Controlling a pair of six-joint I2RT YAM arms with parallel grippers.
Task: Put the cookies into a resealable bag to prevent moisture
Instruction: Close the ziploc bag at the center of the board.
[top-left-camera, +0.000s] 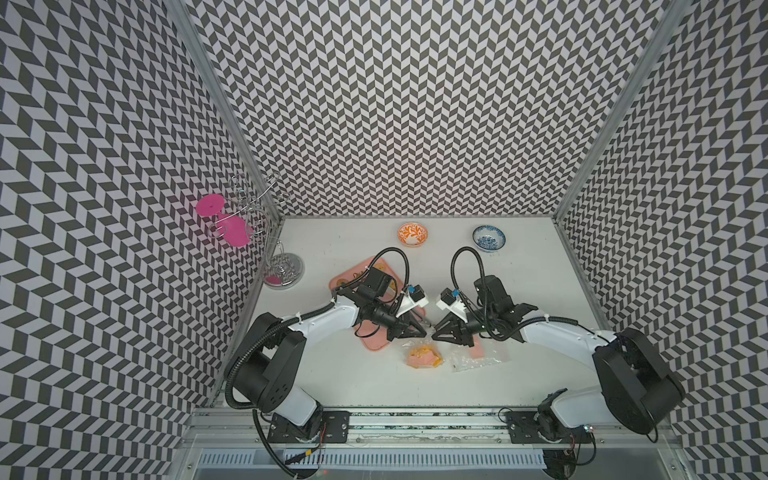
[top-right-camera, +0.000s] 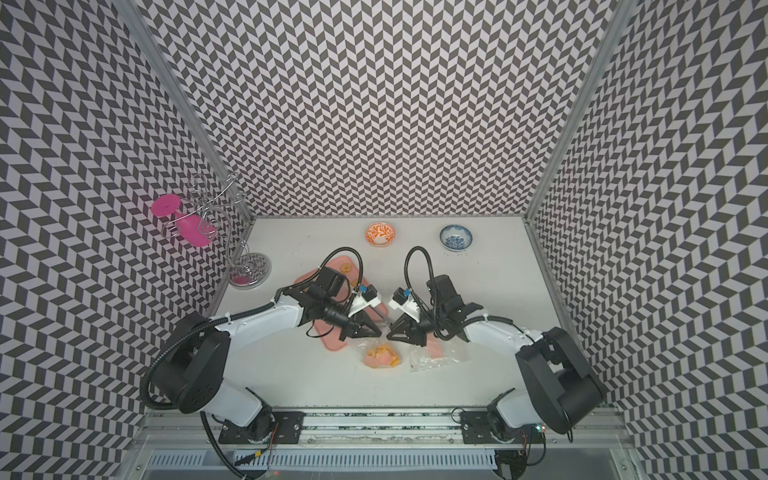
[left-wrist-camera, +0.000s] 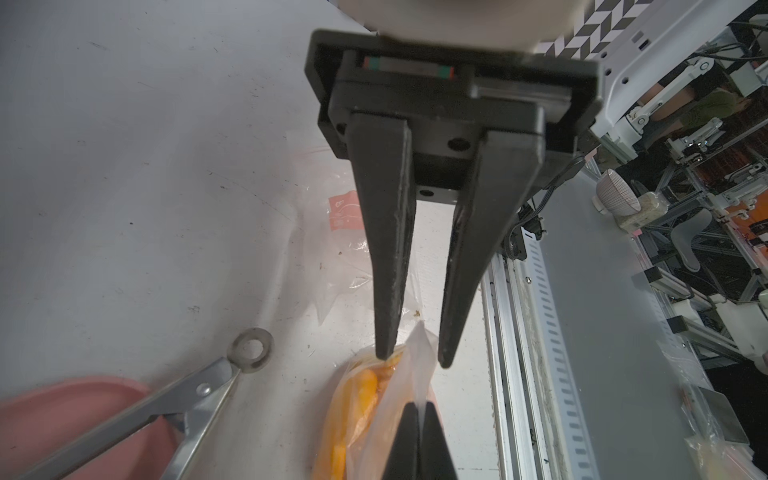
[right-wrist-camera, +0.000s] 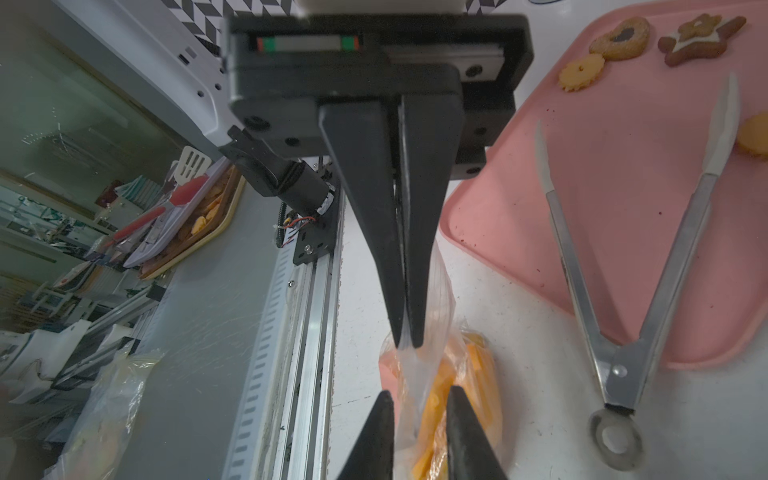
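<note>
My left gripper is holding the bag's top film (right-wrist-camera: 414, 374) in a bunch, so my right gripper should pinch the film (left-wrist-camera: 419, 352) while my left gripper opens and grabs the film's edge.
A clear resealable bag (top-left-camera: 423, 356) holding yellow-orange cookies (right-wrist-camera: 469, 374) lies on the white table in front of the pink tray (right-wrist-camera: 623, 208). My left gripper (left-wrist-camera: 417, 409) is shut on the bag's raised top film, also seen in the right wrist view (right-wrist-camera: 408, 344). My right gripper (right-wrist-camera: 419, 392) faces it with its jaws apart; the film passes between them without being clamped. In both top views the two grippers (top-left-camera: 424, 332) (top-right-camera: 388, 332) meet tip to tip above the bag. Four cookies, one a brown gingerbread figure (right-wrist-camera: 702, 37), lie at the tray's far end.
Metal tongs (right-wrist-camera: 623, 291) rest half on the tray. A second clear bag (top-left-camera: 478, 357) lies under the right arm. An orange bowl (top-left-camera: 412, 234) and a blue bowl (top-left-camera: 489, 238) stand at the back. A wire rack (top-left-camera: 266, 232) with pink glasses stands at the left wall.
</note>
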